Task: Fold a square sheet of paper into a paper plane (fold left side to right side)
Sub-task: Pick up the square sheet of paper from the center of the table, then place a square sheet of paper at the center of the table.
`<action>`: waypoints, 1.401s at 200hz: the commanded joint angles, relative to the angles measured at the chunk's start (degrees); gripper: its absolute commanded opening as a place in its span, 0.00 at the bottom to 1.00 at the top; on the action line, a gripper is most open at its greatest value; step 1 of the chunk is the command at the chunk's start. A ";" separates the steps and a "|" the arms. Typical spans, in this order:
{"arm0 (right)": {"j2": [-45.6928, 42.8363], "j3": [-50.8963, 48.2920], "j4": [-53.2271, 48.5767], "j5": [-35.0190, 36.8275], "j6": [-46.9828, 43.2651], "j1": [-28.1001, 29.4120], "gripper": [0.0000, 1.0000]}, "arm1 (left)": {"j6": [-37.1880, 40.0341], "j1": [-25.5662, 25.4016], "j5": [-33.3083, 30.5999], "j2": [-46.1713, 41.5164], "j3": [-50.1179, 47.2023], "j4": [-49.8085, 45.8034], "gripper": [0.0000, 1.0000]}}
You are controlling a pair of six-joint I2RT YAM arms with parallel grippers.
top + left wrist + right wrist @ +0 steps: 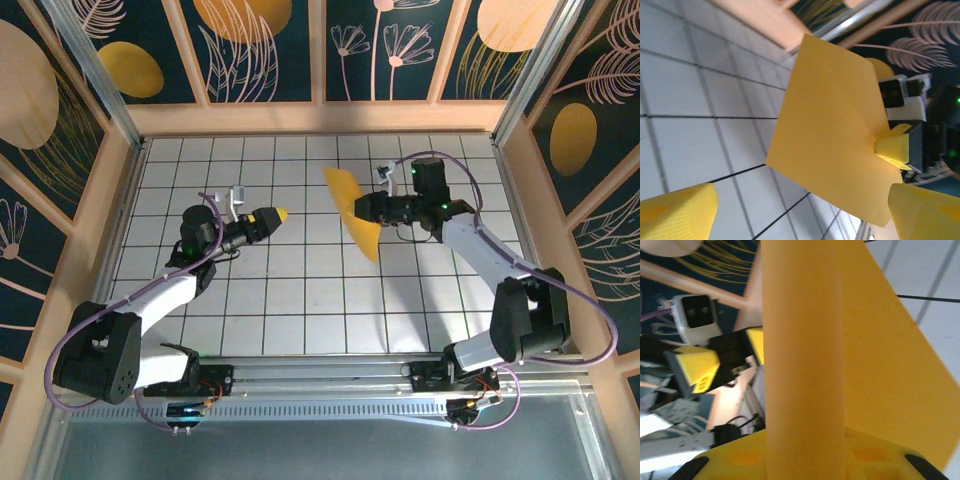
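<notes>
I should turn the sheet level with my right gripper so my left gripper can take its free side (346,222), because the sheet hangs on edge (350,196), short of my left gripper.
The square sheet of paper (347,198) is orange-yellow and hangs on edge above the tiled table, right of centre. My right gripper (364,207) is shut on its right side. In the left wrist view one yellow fingertip (892,147) of that gripper presses on the sheet (830,120). In the right wrist view the sheet (805,355) curls up out of my right gripper (805,452). My left gripper (275,215) is open, a short way left of the paper and apart from it. Its fingers (680,215) stand wide with nothing between them. The paper is not folded into a plane.
The white tiled table (300,300) is walled by a wooden frame (320,118) at the back and on both sides. A metal rail (330,375) runs along the near edge by the arm bases.
</notes>
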 commanded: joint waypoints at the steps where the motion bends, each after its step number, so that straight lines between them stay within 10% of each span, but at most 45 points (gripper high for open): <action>1: -3.75 1.24 4.13 -10.40 3.00 0.04 0.29 | -0.15 0.18 8.22 1.02 1.84 12.90 0.89; 117: -4.70 4.20 17.10 -14.96 12.53 7.32 0.28 | 7.81 -6.39 18.99 5.24 12.06 8.97 0.87; 174: -3.51 6.63 5.38 -10.37 2.79 5.37 0.29 | 9.70 -6.39 18.07 3.84 12.20 6.19 0.41; 280: -3.01 7.31 -2.41 -6.94 -3.43 3.06 0.30 | 12.20 -6.45 16.42 4.93 12.33 0.20 0.07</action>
